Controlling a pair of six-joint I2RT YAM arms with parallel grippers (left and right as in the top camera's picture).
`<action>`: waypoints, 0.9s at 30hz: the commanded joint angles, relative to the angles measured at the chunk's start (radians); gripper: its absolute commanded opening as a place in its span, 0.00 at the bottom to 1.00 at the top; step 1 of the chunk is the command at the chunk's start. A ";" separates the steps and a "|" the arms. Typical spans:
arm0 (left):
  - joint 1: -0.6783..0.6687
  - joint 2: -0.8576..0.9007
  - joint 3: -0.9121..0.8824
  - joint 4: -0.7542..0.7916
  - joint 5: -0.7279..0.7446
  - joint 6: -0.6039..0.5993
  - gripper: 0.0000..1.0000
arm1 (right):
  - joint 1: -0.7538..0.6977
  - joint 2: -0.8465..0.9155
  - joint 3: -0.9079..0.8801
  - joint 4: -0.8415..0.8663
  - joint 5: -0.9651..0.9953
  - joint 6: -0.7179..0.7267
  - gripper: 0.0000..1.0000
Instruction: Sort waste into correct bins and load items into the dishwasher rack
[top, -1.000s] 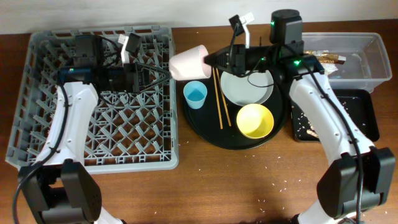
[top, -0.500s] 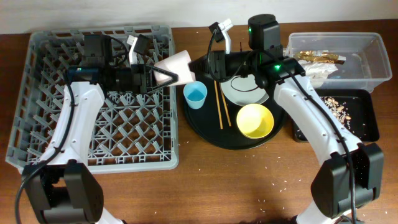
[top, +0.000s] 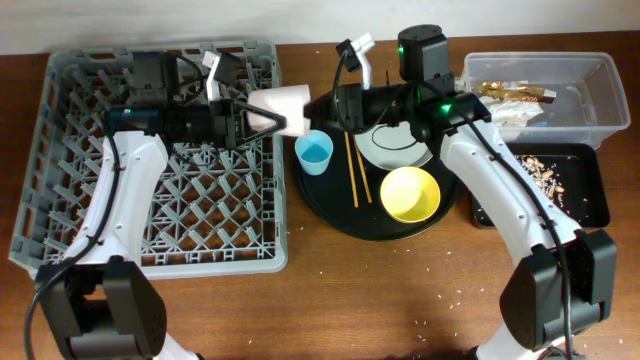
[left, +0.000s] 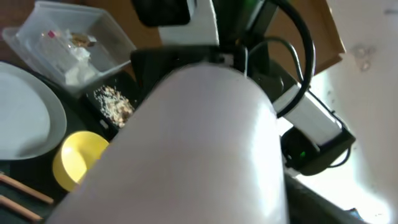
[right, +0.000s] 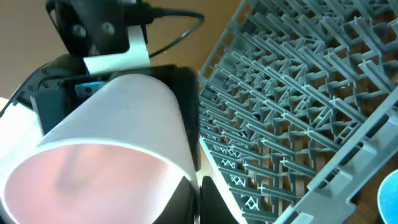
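Next, I take the cup's base with my left gripper and set the cup with its opening down in the dishwasher rack, since my right gripper holds the pink cup by its rim.
A small pink cup lies on its side in the air between my two grippers, over the right edge of the grey dishwasher rack. My right gripper is shut on the cup's rim. My left gripper is open, with its fingers on either side of the cup's base. The cup fills the left wrist view and hides one of those fingers; the other shows at the lower right. The blue cup, chopsticks, grey-green plate and yellow bowl sit on the round black tray.
The clear tub at the back right holds the gold-brown wrapper and white napkins. The shallow black tray in front of it holds tan food scraps. Crumbs lie scattered on the wooden table.
My right arm carried the pink cup left from the round tray to my left gripper. The cup now lies more level and reaches deeper between the left fingers. The left arm moved slightly right.
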 joint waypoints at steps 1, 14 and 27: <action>0.000 0.006 0.012 0.036 0.031 -0.027 0.86 | 0.019 0.010 0.002 -0.008 0.015 -0.025 0.04; 0.029 0.006 0.012 0.035 0.031 -0.042 0.67 | 0.003 0.010 0.002 -0.034 0.000 -0.047 0.04; 0.184 -0.034 0.067 0.130 -0.367 -0.257 0.55 | -0.032 0.010 0.002 -0.143 0.081 -0.162 0.98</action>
